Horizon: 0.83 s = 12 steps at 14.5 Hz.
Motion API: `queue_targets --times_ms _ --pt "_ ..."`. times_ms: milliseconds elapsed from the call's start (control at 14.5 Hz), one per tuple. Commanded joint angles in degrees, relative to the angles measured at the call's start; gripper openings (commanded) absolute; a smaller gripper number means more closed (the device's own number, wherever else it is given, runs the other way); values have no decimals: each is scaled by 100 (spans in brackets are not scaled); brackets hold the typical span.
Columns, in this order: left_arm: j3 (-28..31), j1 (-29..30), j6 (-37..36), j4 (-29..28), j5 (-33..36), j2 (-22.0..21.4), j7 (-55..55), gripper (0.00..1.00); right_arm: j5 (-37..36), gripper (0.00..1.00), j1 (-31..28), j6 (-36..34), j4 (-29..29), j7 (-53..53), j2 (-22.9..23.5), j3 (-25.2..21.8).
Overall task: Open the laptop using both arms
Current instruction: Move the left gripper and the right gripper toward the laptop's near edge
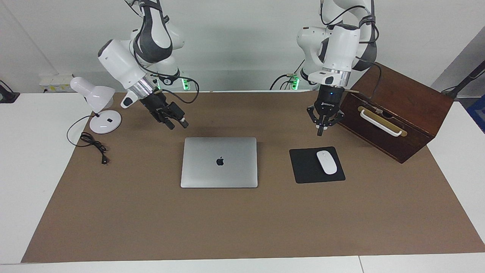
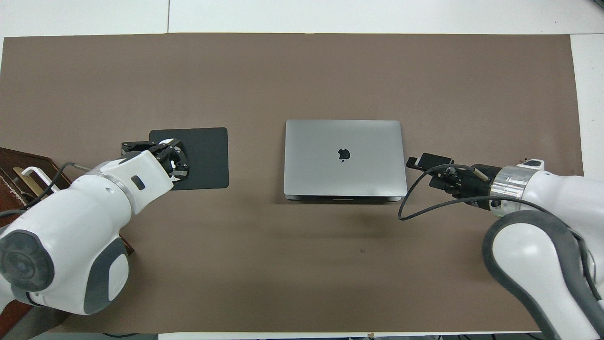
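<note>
I expect the lid (image 2: 342, 161) to swing back around its far edge when I lift it, because a dark gap (image 2: 343, 199) shows along the laptop's near edge.
The laptop (image 1: 219, 162) lies closed and flat in the middle of the brown mat, apple logo up; it also shows in the overhead view (image 2: 344, 158). My right gripper (image 1: 176, 124) hangs open and empty above the mat, beside the laptop's corner toward the right arm's end; in the overhead view (image 2: 420, 163) it sits just off the laptop's side edge. My left gripper (image 1: 321, 131) points down at a slant in the air at the edge of the mouse pad (image 1: 303, 167), apart from the laptop. In the overhead view the left gripper (image 2: 155, 152) covers most of the white mouse.
A white mouse (image 1: 326, 162) lies on the black mouse pad (image 2: 207, 156). A dark wooden box (image 1: 405, 113) with a white handle stands at the left arm's end. A white desk lamp (image 1: 101, 122) and a black cable (image 1: 94, 146) lie at the right arm's end.
</note>
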Motion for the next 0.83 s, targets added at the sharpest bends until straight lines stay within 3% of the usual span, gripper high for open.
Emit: queue_targets --times_ms 0,344,757 --pt "85 -350 903 -545 23 110 28 0 376 100 344 516 -179 331 16 5" --pt "85 -807 2310 -986 23 743 -473 0 843 100 696 781 -362 515 175 5" --pt "85 -1115 2761 -1127 23 954 -570 0 948 100 1065 1045 -635 1050 176 5"
